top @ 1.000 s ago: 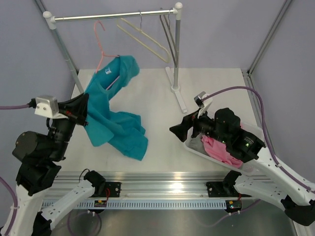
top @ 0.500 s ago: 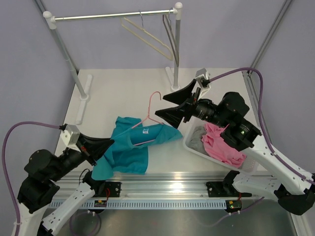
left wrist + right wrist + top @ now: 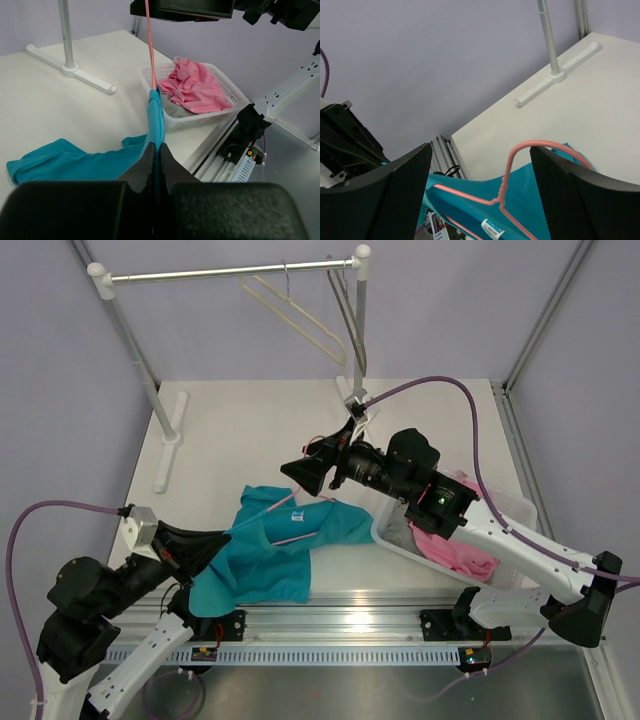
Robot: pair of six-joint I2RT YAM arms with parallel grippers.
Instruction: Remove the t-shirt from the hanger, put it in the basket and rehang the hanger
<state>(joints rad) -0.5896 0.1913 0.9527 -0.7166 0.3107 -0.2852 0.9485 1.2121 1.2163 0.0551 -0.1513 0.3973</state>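
My left fingers grip the t-shirt's shoulder (image 3: 155, 117) around the hanger's arm, so they should open and grab the t-shirt's sleeve once my right gripper raises the hanger's hook (image 3: 546, 143).
The teal t-shirt (image 3: 270, 555) is held up over the table near the front edge, only its lower part resting on the table, still on the thin pink hanger (image 3: 298, 532). My left gripper (image 3: 225, 540) is low at the shirt's left side, shut on a fold of the t-shirt (image 3: 156, 115); the hanger's pink wire (image 3: 149, 45) rises beyond it. My right gripper (image 3: 300, 472) hovers over the hanger's hook and is open. In the right wrist view the gripper (image 3: 481, 165) has its fingers wide apart with the hanger hook (image 3: 530, 146) between them, untouched, and the t-shirt (image 3: 540, 200) below.
A clothes rack with a metal rail (image 3: 230, 272) stands at the back, holding a cream hanger (image 3: 295, 320) and a grey hanger (image 3: 345, 305). Its feet (image 3: 170, 435) rest on the table. A white basket (image 3: 505, 508) with a pink garment (image 3: 455, 545) sits at the right.
The shirt and hanger, already off the rail, came down low over the table. My left gripper dropped low with the shirt. My right gripper swung left and now hovers over the hanger hook.
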